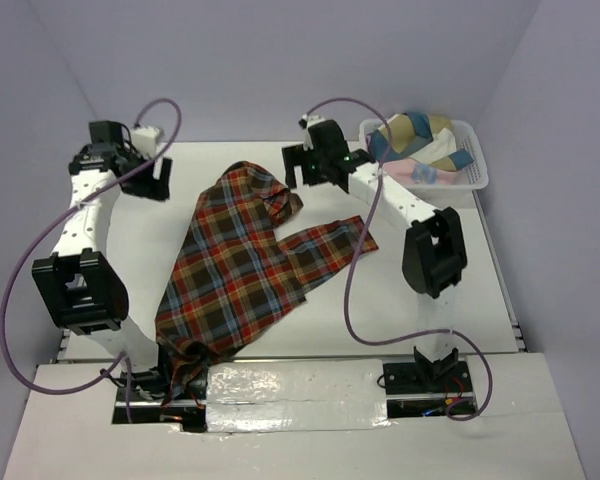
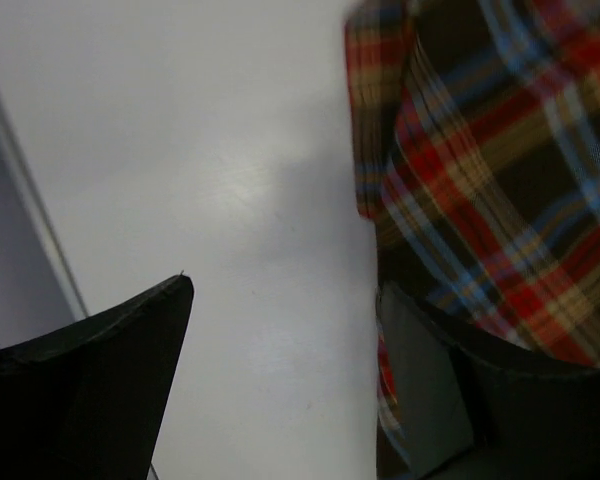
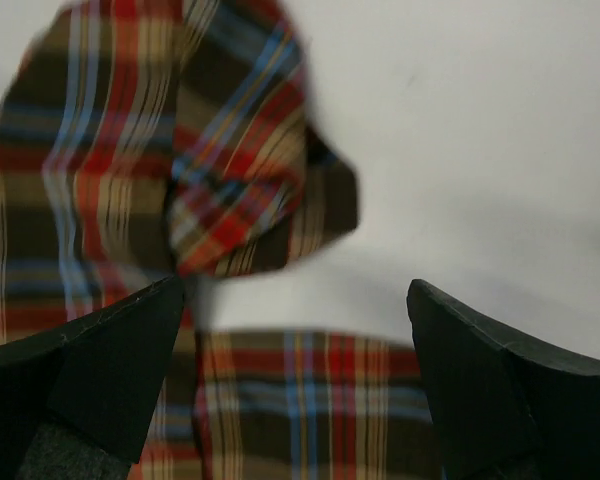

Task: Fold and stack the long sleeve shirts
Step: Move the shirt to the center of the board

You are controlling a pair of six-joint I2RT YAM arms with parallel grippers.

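The plaid shirt is lying at a slant, and its lower end is over the table's near edge (image 1: 187, 366). My left gripper should lift the whole shirt (image 1: 230, 255) outward and lay it crosswise before it gets folded.
One of the long sleeve shirts, a red, brown and blue plaid one (image 1: 230, 265), lies spread diagonally across the white table (image 1: 420, 320). Its lower end hangs over the near edge and one sleeve (image 1: 330, 245) points right. My right gripper (image 1: 293, 172) hovers open over the shirt's bunched far corner (image 3: 230, 180), and plaid cloth (image 3: 310, 400) lies beneath the gap with nothing between the fingers (image 3: 110, 370). My left gripper (image 1: 160, 175) stands open at the back left, over bare table beside the shirt's edge (image 2: 500, 180). Its right finger (image 2: 460, 400) is close to the cloth.
A white slotted basket (image 1: 475, 175) sits at the back right with teal, tan, white and pink cloth (image 1: 415, 140) piled in it. The right arm's elbow (image 1: 435, 250) stands over the table's right side. Purple cables (image 1: 20, 290) loop beside both arms.
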